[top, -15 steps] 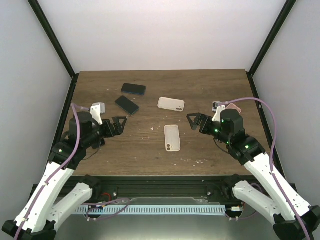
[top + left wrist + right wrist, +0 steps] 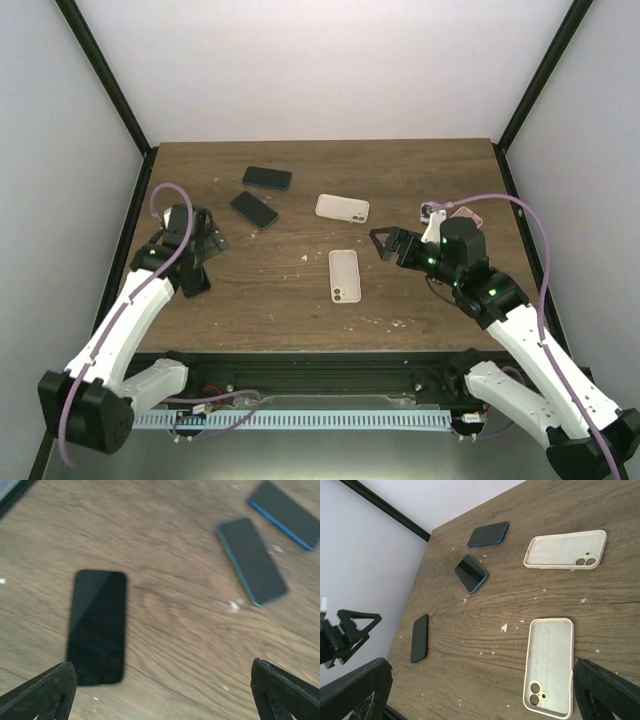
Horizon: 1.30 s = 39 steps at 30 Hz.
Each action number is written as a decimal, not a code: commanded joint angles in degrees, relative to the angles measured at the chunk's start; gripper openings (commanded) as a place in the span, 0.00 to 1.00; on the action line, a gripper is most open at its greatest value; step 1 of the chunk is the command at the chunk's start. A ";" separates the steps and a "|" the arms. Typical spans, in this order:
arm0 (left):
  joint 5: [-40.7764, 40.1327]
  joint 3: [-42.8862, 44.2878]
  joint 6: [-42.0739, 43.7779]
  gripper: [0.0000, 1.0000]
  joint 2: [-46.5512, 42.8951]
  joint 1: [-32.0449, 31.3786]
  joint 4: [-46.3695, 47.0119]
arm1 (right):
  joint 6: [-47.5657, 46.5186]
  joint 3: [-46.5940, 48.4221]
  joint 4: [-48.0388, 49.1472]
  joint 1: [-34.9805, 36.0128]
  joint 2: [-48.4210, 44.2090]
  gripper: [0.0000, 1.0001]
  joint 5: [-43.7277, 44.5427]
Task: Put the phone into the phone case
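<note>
The black phone is lying free and its narrow width lines up with my open fingers, so my left gripper should keep going down until the fingers are on either side of both long edges of the phone.
A black phone lies flat near the table's left edge; it also shows in the left wrist view and the right wrist view. A cream phone case lies open side up at the table's middle, also in the right wrist view. A second cream case lies behind it. My left gripper is open and empty, just behind the black phone. My right gripper is open and empty, right of the near case.
A teal phone and a blue phone lie at the back left, both seen in the left wrist view, teal and blue. A pink object lies behind the right arm. Black frame posts stand at the table's back corners.
My left arm has swung left and back, and its gripper now points down at the table. The black phone now shows beside it. My right gripper shifted slightly left.
</note>
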 commanded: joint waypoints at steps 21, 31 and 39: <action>7.14 5.44 11.36 0.95 35.44 20.29 9.75 | -6.79 0.23 6.68 -0.54 -2.72 1.00 -7.08; 10.03 2.96 14.12 0.96 35.87 22.71 11.15 | -8.06 0.23 4.96 -0.54 -5.28 1.00 -5.13; 10.69 1.51 13.75 0.97 37.63 24.68 12.65 | -8.45 0.95 4.09 -0.55 -5.85 1.00 -4.26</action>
